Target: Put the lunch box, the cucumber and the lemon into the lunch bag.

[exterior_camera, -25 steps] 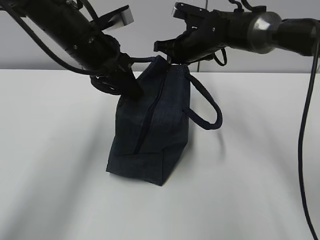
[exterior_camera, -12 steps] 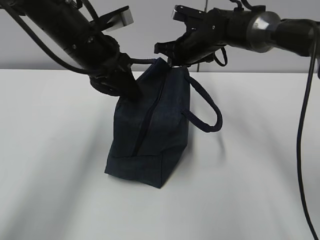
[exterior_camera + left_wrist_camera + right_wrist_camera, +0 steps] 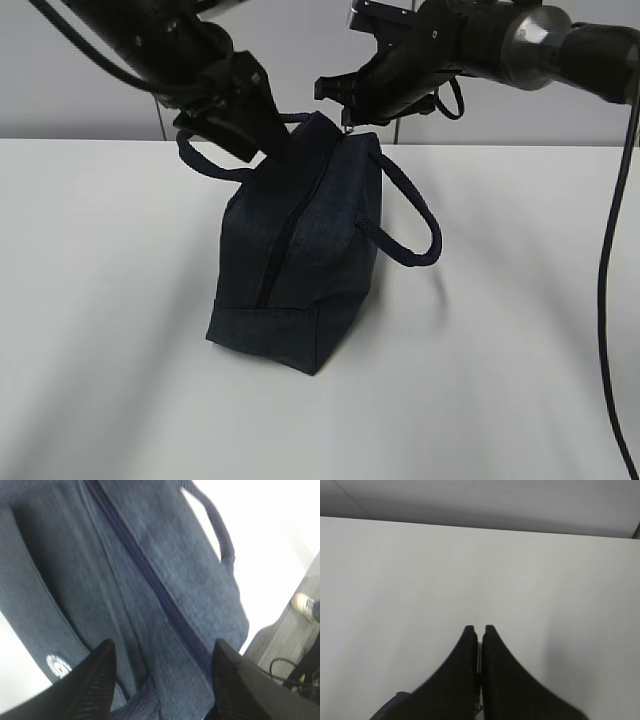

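Observation:
The robot's right gripper is pinching the zipper pull (image 3: pixel 349 129) while the top of the lunch bag stands loose, so the left gripper should first hold the fabric (image 3: pixel 316 132) near the pull.
The navy lunch bag (image 3: pixel 310 250) stands on the white table (image 3: pixel 110 330), its top zipper (image 3: pixel 283 245) run shut along the ridge. My left gripper (image 3: pixel 262 142) hovers open over the bag's far left end. In the left wrist view its jaws (image 3: pixel 163 645) stand wide apart above the fabric (image 3: pixel 165 545), with a handle strap below them and nothing gripped. My right gripper (image 3: pixel 346 108) is shut at the bag's far top corner, with a thin silver sliver of the zipper pull (image 3: pixel 479 661) pinched between the fingers (image 3: pixel 470 650). The lunch box, cucumber and lemon are out of view.
One loop handle (image 3: pixel 412 222) hangs off the bag's right side and the other (image 3: pixel 203 160) droops behind on the left. A black cable (image 3: pixel 608 270) hangs down the right edge. The table's rear edge (image 3: pixel 520 146) meets a grey wall.
My left gripper has opened, let go of the bag's left side and lifted up and back. The bag has settled slightly lower. The right gripper keeps its hold.

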Robot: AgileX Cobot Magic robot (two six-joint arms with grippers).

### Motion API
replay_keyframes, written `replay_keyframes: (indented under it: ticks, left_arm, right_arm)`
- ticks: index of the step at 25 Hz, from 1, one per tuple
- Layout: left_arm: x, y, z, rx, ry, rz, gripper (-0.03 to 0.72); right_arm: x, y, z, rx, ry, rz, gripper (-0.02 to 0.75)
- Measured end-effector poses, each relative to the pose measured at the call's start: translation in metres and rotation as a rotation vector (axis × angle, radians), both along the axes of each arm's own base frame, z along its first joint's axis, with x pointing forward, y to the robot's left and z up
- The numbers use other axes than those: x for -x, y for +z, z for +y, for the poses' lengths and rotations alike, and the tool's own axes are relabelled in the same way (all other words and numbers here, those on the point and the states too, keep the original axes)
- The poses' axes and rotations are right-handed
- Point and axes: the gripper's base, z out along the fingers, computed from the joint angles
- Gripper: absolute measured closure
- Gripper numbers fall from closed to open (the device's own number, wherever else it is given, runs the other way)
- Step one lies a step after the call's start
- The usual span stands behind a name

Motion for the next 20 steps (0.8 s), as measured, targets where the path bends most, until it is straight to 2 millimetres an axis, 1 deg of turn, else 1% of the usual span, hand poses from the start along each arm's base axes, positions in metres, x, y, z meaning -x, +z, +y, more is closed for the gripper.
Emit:
replay_keyframes:
  ticks: [3, 7, 17, 20]
  left_arm:
    - [-0.012, 0.009, 0.0, 0.018, 0.029, -0.027, 0.266]
    - [-0.027, 0.005, -0.002, 0.018, 0.047, -0.039, 0.266]
    - [-0.052, -0.021, -0.012, 0.019, 0.056, -0.015, 0.278]
    - [-0.059, -0.028, -0.015, 0.02, 0.056, -0.013, 0.286]
  right_arm:
    - [0.001, 0.0, 0.0, 0.004, 0.003, 0.007, 0.738]
    - [0.001, 0.001, -0.001, 0.017, 0.014, 0.01, 0.738]
    - [0.001, 0.001, -0.001, 0.024, 0.022, 0.016, 0.738]
    - [0.001, 0.005, -0.001, 0.023, 0.024, 0.008, 0.738]
